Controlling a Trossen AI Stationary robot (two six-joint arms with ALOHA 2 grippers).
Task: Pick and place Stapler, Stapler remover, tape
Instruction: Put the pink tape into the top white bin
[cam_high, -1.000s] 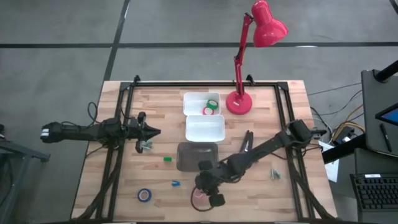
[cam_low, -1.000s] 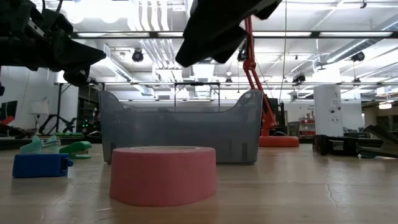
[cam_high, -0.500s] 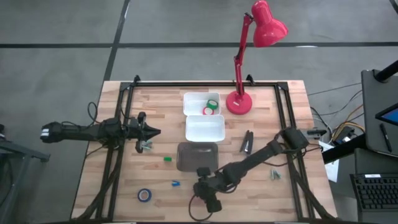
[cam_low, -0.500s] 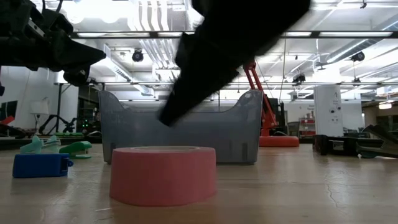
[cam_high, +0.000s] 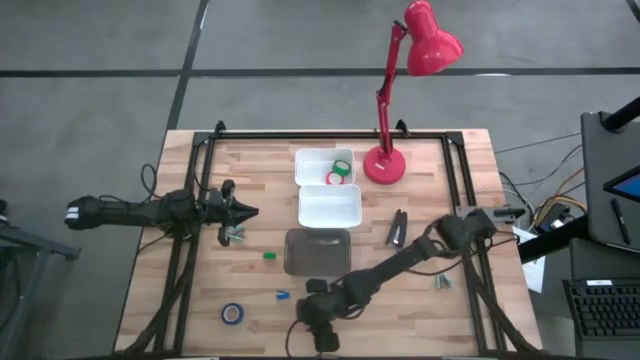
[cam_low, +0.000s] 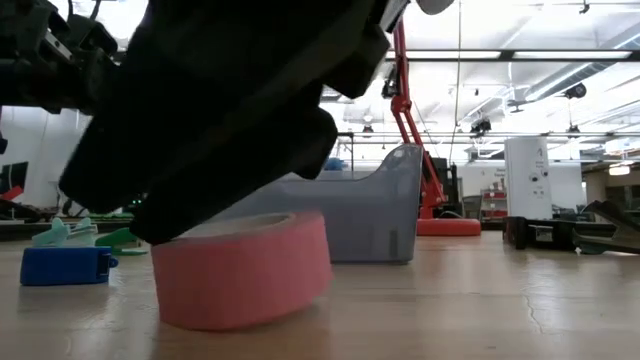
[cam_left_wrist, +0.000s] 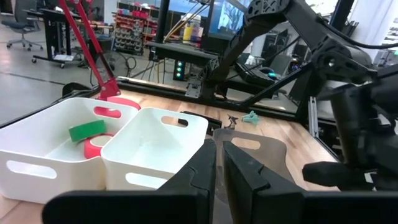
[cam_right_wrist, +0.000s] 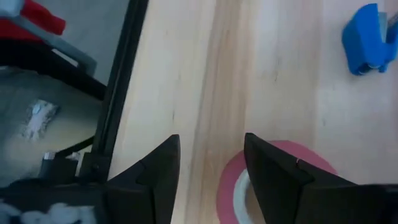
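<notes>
The pinkish-red tape roll (cam_right_wrist: 311, 155) will overlap the other tapes when I put it at one end of the white bin, because green tape and red tape (cam_high: 338, 173) crowd that end.
The pinkish-red tape roll (cam_low: 240, 285) sits near the table's near edge, tipped, with one lower edge on the wood. In the high view it is hidden under my right gripper (cam_high: 322, 330). That gripper is open (cam_right_wrist: 211, 140) and comes down on the roll. Blue tape (cam_high: 232, 313) lies flat on the table to its left. Green tape (cam_high: 343, 167) and red tape (cam_high: 334, 178) lie in a white bin. The black stapler (cam_high: 397, 228) lies right of the grey bin. My left gripper (cam_high: 250, 212) hovers slightly open at the table's left. My right gripper comes at the pinkish-red roll from above, pointing down. One finger (cam_right_wrist: 273, 174) covers the roll's pale core, and the other (cam_right_wrist: 155, 168) stands outside the ring. The ring's wall (cam_right_wrist: 227, 183) lies between them. The roll is tipped, one edge on the table.
A grey bin (cam_high: 318, 250) and two white bins (cam_high: 330, 205) stand mid-table, with the red lamp's base (cam_high: 383, 165) behind them. Small blue (cam_high: 283, 295) and green (cam_high: 270, 256) pieces lie left of my right gripper. Another small piece (cam_high: 440, 280) lies by the right frame rail.
My right gripper has moved toward the near edge and the left, and down onto the pinkish-red roll. The roll has tipped and slid a little along the table. In the high view it is now covered by the gripper.
</notes>
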